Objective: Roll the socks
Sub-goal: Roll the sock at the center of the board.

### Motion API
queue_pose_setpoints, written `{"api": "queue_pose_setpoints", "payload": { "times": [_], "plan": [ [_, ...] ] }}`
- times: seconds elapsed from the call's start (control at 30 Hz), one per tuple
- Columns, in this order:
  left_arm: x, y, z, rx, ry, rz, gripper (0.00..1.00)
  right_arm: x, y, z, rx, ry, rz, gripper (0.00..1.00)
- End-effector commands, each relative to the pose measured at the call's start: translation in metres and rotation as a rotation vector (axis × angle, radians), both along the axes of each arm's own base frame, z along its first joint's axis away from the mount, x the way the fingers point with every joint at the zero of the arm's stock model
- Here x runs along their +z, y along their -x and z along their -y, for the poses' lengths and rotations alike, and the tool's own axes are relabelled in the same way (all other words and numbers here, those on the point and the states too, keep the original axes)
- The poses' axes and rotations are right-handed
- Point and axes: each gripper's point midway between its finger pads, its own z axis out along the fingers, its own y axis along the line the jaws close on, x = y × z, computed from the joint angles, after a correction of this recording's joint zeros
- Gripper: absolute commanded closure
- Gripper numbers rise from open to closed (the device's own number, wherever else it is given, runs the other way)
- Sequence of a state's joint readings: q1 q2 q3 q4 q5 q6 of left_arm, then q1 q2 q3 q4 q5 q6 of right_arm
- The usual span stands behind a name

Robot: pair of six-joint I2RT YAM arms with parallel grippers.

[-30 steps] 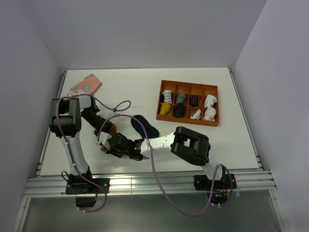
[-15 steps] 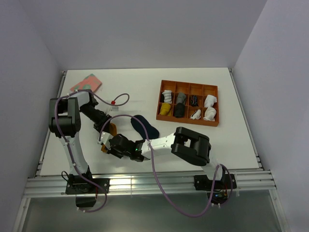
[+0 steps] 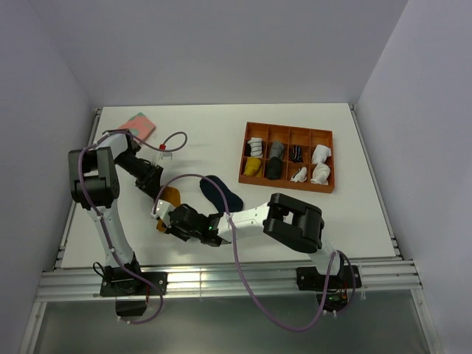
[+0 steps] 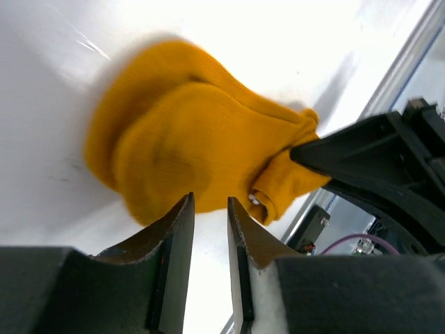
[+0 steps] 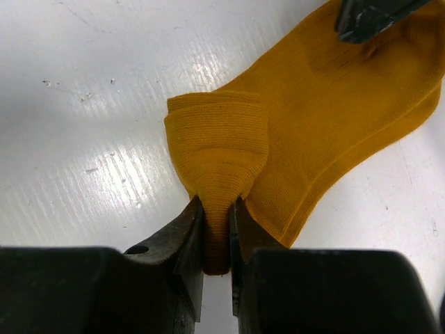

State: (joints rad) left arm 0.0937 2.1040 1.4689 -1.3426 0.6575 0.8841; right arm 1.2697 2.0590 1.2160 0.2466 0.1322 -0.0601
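Observation:
I should turn the sock with my right gripper and hold it while my left gripper takes the roll's loose corner (image 5: 182,113), because my right gripper pinches only one side of the sock's rolled end (image 5: 221,189).
The mustard-orange sock (image 3: 170,197) lies on the white table, its near end rolled up; its striped cuff is hidden. My right gripper (image 3: 164,221) is shut on that rolled end (image 5: 219,139), pinched between the fingertips of the gripper (image 5: 215,205). The rest of the sock (image 5: 327,118) lies flat beyond. My left gripper (image 3: 155,179) is just up-left of the sock, empty; in the left wrist view the gripper (image 4: 210,202) has its jaws a narrow gap apart, short of the sock (image 4: 188,153). The navy sock (image 3: 221,192) lies to the right.
An orange tray (image 3: 322,184) with several rolled socks stands at the right. A pink-and-green folded cloth (image 3: 133,127) lies at the back left. The left arm's cable (image 3: 173,141) loops over the table. The table's near edge is close to the right gripper.
My left gripper has drawn back up and left, off the mustard sock. My right gripper has stayed shut on the rolled end, hardly moving.

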Motion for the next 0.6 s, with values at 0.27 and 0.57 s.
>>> {"api": "queue_pose_setpoints", "payload": {
  "times": [0.27, 0.57],
  "plan": [
    [-0.012, 0.000, 0.016, -0.011, -0.009, -0.046, 0.77, -0.008, -0.003, 0.021, -0.015, 0.115, -0.023, 1.00],
    [-0.022, -0.008, 0.020, 0.009, -0.049, -0.053, 0.80, 0.005, 0.024, 0.013, 0.133, 0.090, -0.114, 1.00]
  ]
}}
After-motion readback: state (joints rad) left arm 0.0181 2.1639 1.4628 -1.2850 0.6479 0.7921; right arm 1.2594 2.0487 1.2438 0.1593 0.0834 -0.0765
